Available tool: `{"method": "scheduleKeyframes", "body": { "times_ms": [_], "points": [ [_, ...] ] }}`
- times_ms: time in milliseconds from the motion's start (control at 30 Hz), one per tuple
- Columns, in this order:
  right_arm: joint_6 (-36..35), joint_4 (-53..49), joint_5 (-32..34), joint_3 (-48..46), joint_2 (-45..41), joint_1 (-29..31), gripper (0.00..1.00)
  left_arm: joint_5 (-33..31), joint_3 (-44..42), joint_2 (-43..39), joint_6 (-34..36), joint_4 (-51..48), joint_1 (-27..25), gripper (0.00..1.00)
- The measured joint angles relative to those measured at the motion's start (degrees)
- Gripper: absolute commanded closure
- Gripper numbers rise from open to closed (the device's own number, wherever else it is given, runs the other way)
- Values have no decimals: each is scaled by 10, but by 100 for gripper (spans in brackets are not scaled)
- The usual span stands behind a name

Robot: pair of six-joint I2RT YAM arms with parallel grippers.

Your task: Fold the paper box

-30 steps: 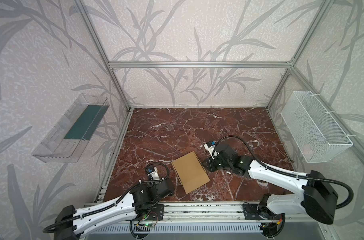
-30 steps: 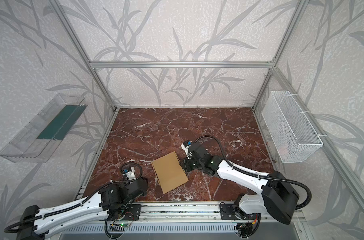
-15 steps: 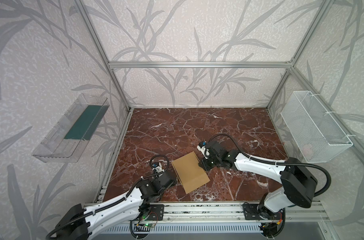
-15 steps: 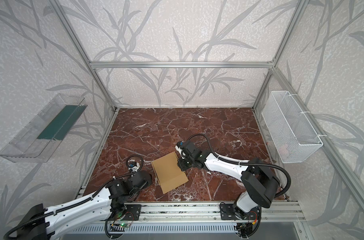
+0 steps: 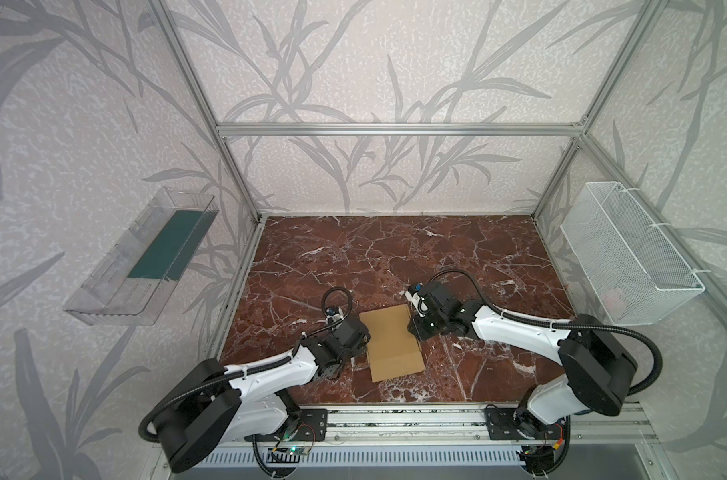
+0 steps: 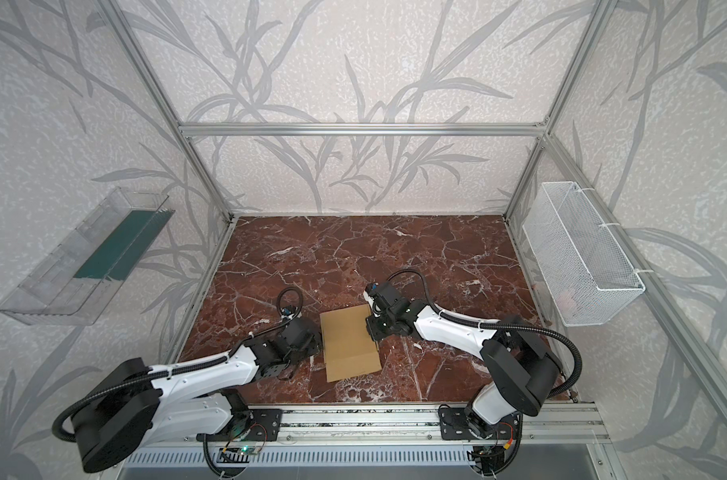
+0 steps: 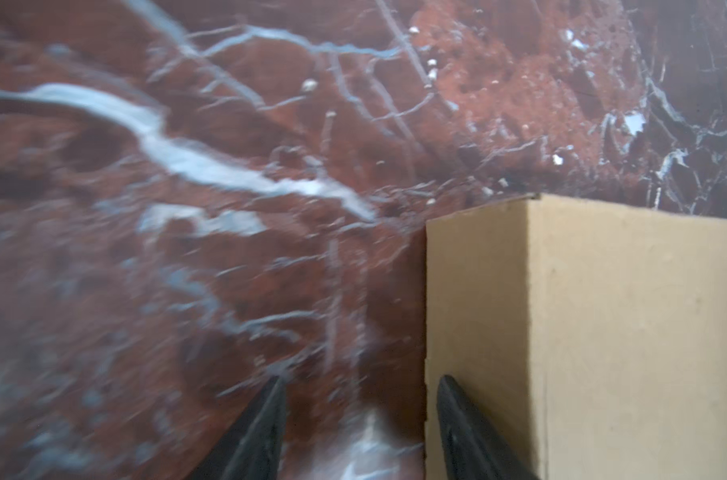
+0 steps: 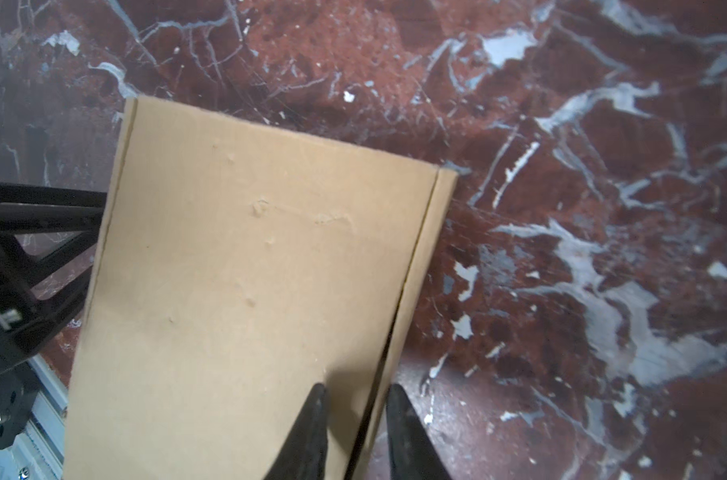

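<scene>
The paper box lies crooked and close to my left gripper, so next I shift the box over and turn it square before both grippers take its front corners.
The paper box is a plain tan mailer, its lid down but its front flap sticking out untucked, lying flat on the red marble floor near the front. My left gripper is low at the box's left side. In the left wrist view it is open. One finger overlaps the box's side wall and the other is over bare floor. My right gripper is at the box's right edge. In the right wrist view it stands narrowly open astride the seam between lid and side wall.
A clear plastic tray with a green sheet hangs on the left wall. A white wire basket hangs on the right wall. An aluminium rail carrying both arm bases runs along the floor's front edge.
My right gripper has slid left onto the box's right edge. The left arm has reached forward to the box's left side. The box has turned a little straighter.
</scene>
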Motion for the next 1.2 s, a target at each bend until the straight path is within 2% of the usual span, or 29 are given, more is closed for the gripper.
{"method": "scheduleKeyframes", "body": {
  "times_ms": [300, 500, 733, 1000, 1200],
  "points": [
    [14, -2, 15, -65, -74, -56, 74, 47, 111, 138, 24, 34, 4, 40],
    [17, -14, 18, -96, -132, -80, 72, 57, 147, 170, 36, 44, 6, 39],
    [31, -33, -1, -109, -221, -89, 58, 56, 153, 96, 52, 22, 14, 37],
    [61, -68, -29, -146, -312, -89, 57, 89, 122, -1, 27, -25, 10, 38],
    [122, -82, -69, -221, -393, -72, 57, 113, 55, -35, -21, -44, -31, 38]
  ]
}}
